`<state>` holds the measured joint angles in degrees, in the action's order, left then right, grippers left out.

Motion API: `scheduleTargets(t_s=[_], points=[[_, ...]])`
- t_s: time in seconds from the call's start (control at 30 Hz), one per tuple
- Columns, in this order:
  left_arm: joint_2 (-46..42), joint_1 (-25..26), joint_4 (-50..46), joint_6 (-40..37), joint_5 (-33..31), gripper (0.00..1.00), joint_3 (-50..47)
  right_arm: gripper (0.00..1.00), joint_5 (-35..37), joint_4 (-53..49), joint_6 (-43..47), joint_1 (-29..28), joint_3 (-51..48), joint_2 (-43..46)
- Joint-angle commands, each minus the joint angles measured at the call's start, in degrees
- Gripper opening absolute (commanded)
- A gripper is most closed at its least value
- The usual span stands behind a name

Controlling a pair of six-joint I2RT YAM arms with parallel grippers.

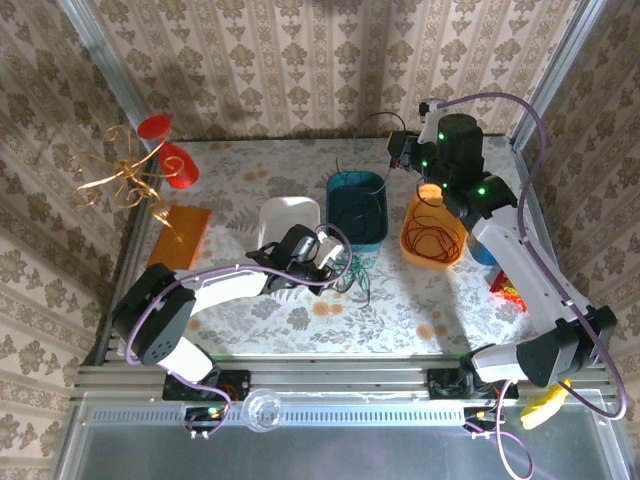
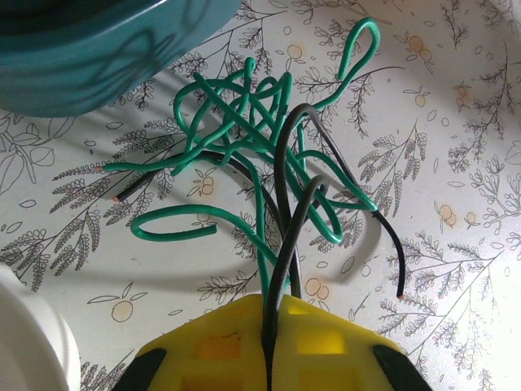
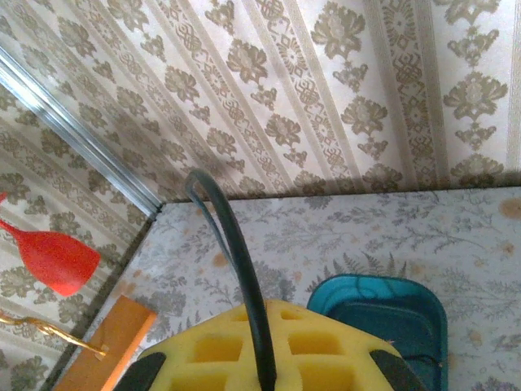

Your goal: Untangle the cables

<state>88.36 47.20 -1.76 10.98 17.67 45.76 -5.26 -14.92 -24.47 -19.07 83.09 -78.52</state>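
The robot's right gripper should keep going to the open teal bin [image 1: 357, 213] and let go of the cable inside, as the raised dark cable [image 1: 380, 114] is clear of the green tangle.
A tangle of green cables [image 2: 236, 114] and dark cables [image 2: 295, 175] lies on the table just in front of the teal bin [image 2: 98, 49]. My left gripper [image 2: 273, 330] is shut on strands of it: a dark cable and a green one run between its yellow pads. In the top view that gripper [image 1: 326, 262] sits left of the tangle [image 1: 356, 272]. My right gripper [image 3: 264, 358] is shut on one dark cable [image 3: 236, 261] that arches up from its pads. It is raised at the back right [image 1: 402, 150]. Red-orange cables [image 1: 432, 240] lie coiled in the orange bin [image 1: 410, 215].
A teal bin [image 1: 357, 205] and a white bin [image 1: 288, 218] stand side by side mid-table. At the left are an orange block [image 1: 180, 235], a gold wire stand [image 1: 115, 180] and a red goblet [image 1: 178, 165]. Patterned walls close the back and sides.
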Motion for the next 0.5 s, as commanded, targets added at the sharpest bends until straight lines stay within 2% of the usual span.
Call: scheduleTargets(t_s=[0.0, 0.23, 0.47], points=[[-1.4, 0.0, 0.6, 1.1, -0.7, 0.02, -0.8, 0.0, -0.7, 1.9, -2.4, -0.9, -3.7, -0.1], [-1.1, 0.0, 0.4, 0.8, 0.0, 0.02, -0.5, 0.0, 3.7, 10.4, -3.6, -2.5, -13.6, -0.8], [-1.2, -0.1, 0.5, 0.7, -0.1, 0.02, -0.2, 0.0, 6.6, 10.5, -3.7, -2.6, -15.2, -11.9]])
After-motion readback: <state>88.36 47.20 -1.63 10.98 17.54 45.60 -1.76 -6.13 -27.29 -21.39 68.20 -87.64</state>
